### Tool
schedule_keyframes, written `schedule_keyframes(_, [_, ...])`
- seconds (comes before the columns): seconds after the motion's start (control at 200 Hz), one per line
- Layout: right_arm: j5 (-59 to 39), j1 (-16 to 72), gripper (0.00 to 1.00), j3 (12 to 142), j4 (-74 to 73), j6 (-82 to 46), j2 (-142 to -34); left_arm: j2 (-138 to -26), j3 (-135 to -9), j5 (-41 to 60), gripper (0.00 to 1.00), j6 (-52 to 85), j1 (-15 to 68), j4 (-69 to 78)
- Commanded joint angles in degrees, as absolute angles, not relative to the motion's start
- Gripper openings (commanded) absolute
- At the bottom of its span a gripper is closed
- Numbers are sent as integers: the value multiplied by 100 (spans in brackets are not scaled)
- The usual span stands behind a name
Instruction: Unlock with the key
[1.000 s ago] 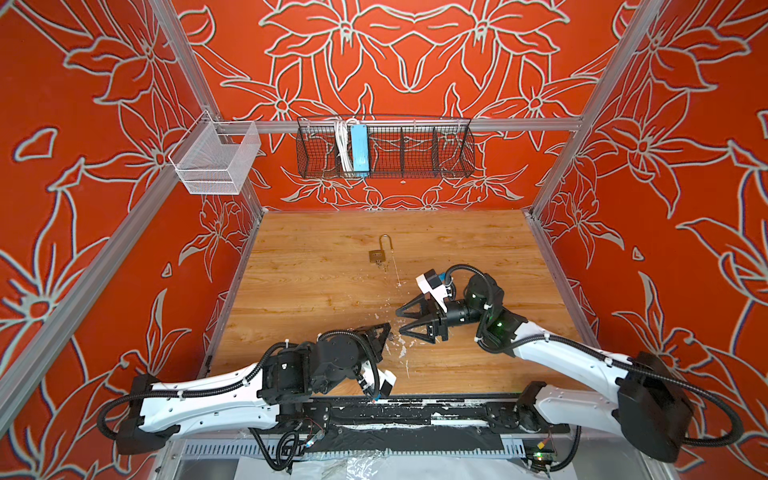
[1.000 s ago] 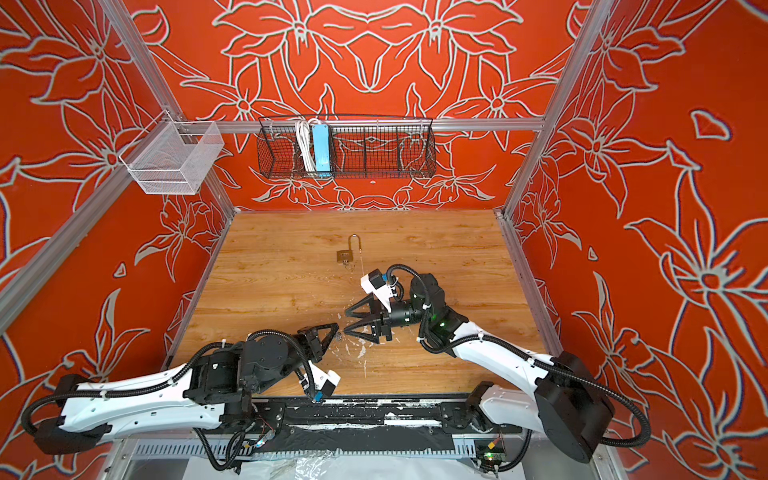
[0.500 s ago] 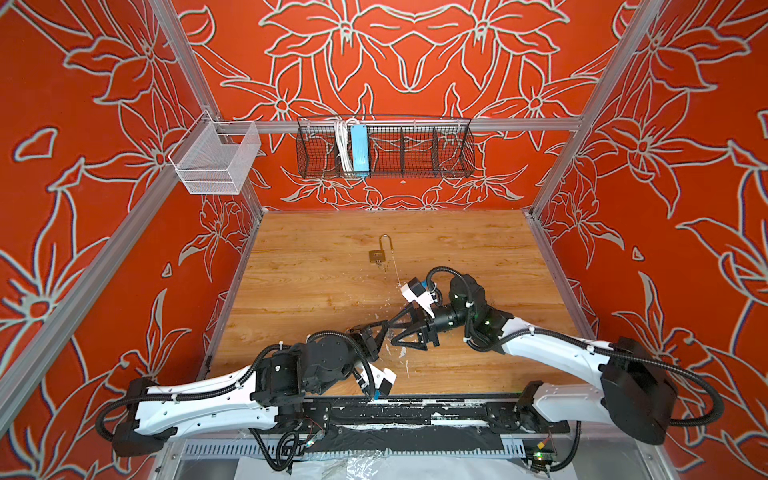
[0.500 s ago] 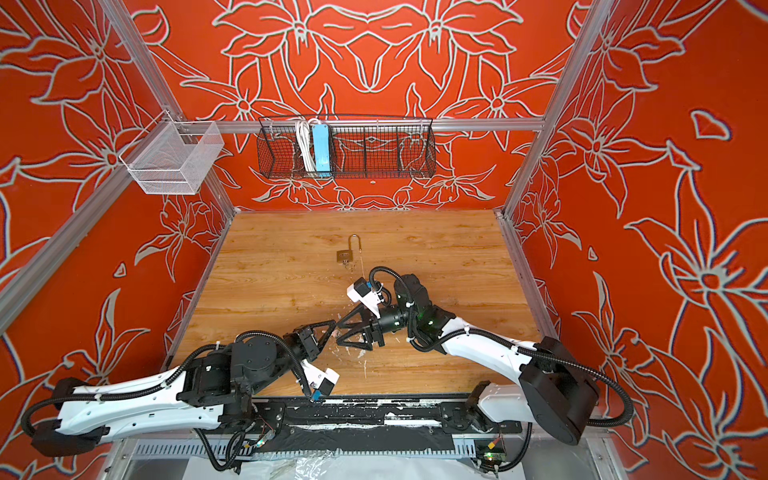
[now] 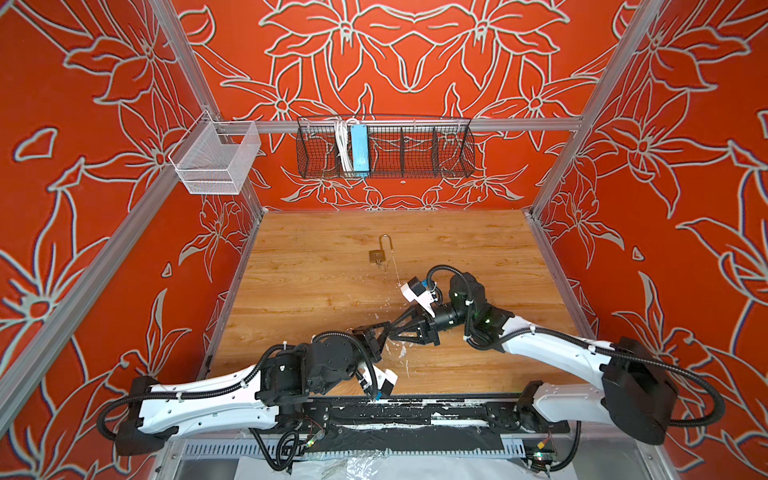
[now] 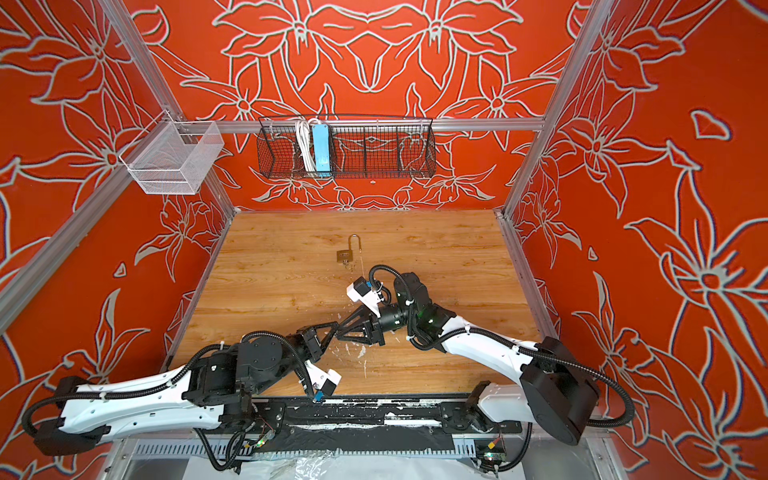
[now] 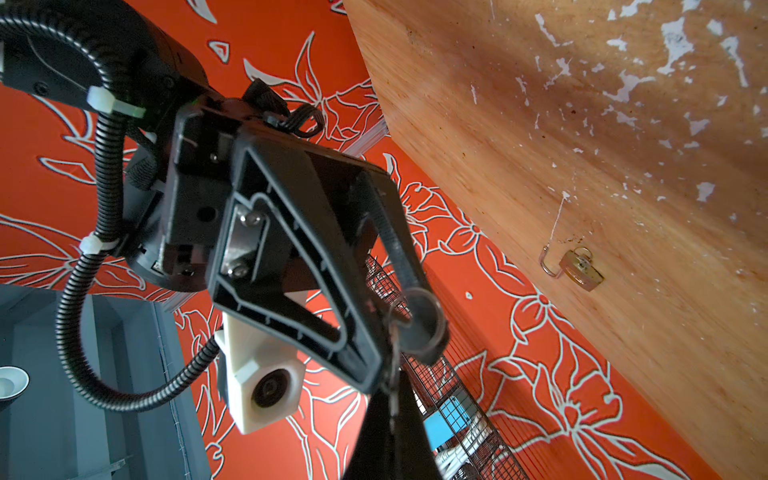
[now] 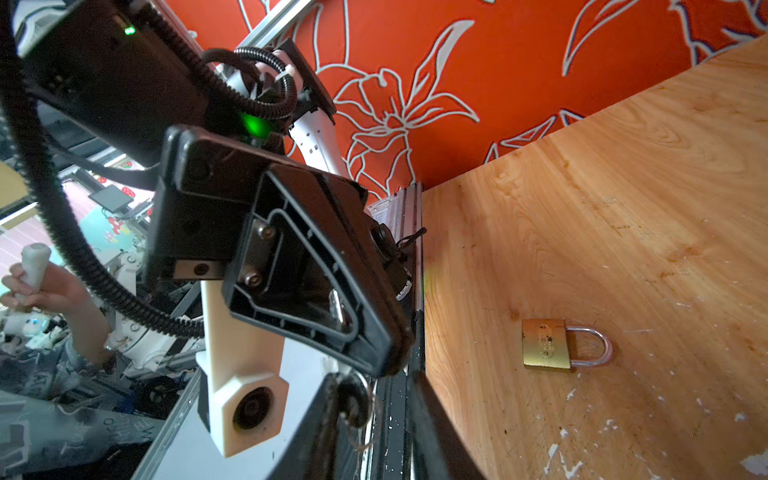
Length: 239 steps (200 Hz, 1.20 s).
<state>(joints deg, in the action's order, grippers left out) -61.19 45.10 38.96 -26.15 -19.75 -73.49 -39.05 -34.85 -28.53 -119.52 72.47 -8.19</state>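
My left gripper covers the key's blade [image 7: 393, 364], so my right gripper should take the key's head and my left gripper should fetch the closed padlock [image 8: 547, 344].
The brass padlock [image 5: 377, 254] [image 6: 345, 254] lies flat on the wooden table, apart from both arms; it also shows in the left wrist view, while the right wrist view shows a second, closed padlock [image 7: 579, 272] [image 8: 547, 343]. My left gripper [image 5: 383, 333] [image 6: 331, 327] [image 7: 390, 419] is shut on the key's blade. The key's round black head [image 7: 420, 322] [image 8: 353, 399], with its ring, sticks out past the tips. My right gripper [image 5: 391, 330] [image 6: 340, 327] [image 8: 376, 415] meets it tip to tip above the near middle of the table. Its jaws stand narrow on either side of the head, with a gap showing on one side.
A black wire basket [image 5: 384, 147] with a blue power strip [image 5: 359, 147] hangs on the back wall. A white mesh basket [image 5: 216, 160] hangs at the left corner. The black base rail [image 5: 415, 411] runs along the table's front edge. Red walls close in three sides.
My right gripper has swung left to meet the left gripper's tip, and its jaws have narrowed from wide open. The left gripper stays shut, barely moved.
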Motion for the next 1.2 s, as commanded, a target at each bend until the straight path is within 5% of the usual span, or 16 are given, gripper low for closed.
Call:
schedule_keyframes(0.0, [-6275, 4548, 22, 4069, -2612, -1855, -7404, -3843, -3474, -2786, 0, -12096, 7277, -634])
schedule_keyframes(0.26, [-6362, 4553, 14, 4139, -2401, -1741, -7418, -3780, -3446, -2839, 0, -12125, 7277, -581])
schedule_keyframes(0.365, [-6398, 4553, 0, 4163, -2373, -1732, -7444, -3747, -3454, -2873, 0, -12139, 7277, -550])
schedule_keyframes(0.611, [-6302, 4554, 0, 4128, -2395, -1724, -7388, -3635, -3418, -2833, 0, -12021, 7277, -466])
schedule_keyframes(0.656, [-6203, 4557, 0, 4118, -2345, -1678, -7352, -3613, -3407, -2832, 31, -11978, 7277, -473])
schedule_keyframes(0.661, [-6191, 4555, 0, 4120, -2337, -1674, -7345, -3613, -3409, -2835, 64, -11974, 7277, -478])
schedule_keyframes(0.666, [-6172, 4554, 0, 4117, -2329, -1668, -7342, -3612, -3409, -2837, 81, -11973, 7277, -481])
schedule_keyframes(0.681, [-6117, 4548, 0, 4108, -2303, -1651, -7327, -3600, -3411, -2838, 100, -11952, 7277, -503])
schedule_keyframes(1.046, [-3687, 3817, 0, 3488, -2381, -2009, -6882, -3134, -3404, -1954, 97, -9859, 6572, -1963])
schedule_keyframes(1.191, [-1856, 3384, 0, 3087, -2108, -2252, -6729, -4065, -4195, -2237, 97, -6498, 6487, -1954])
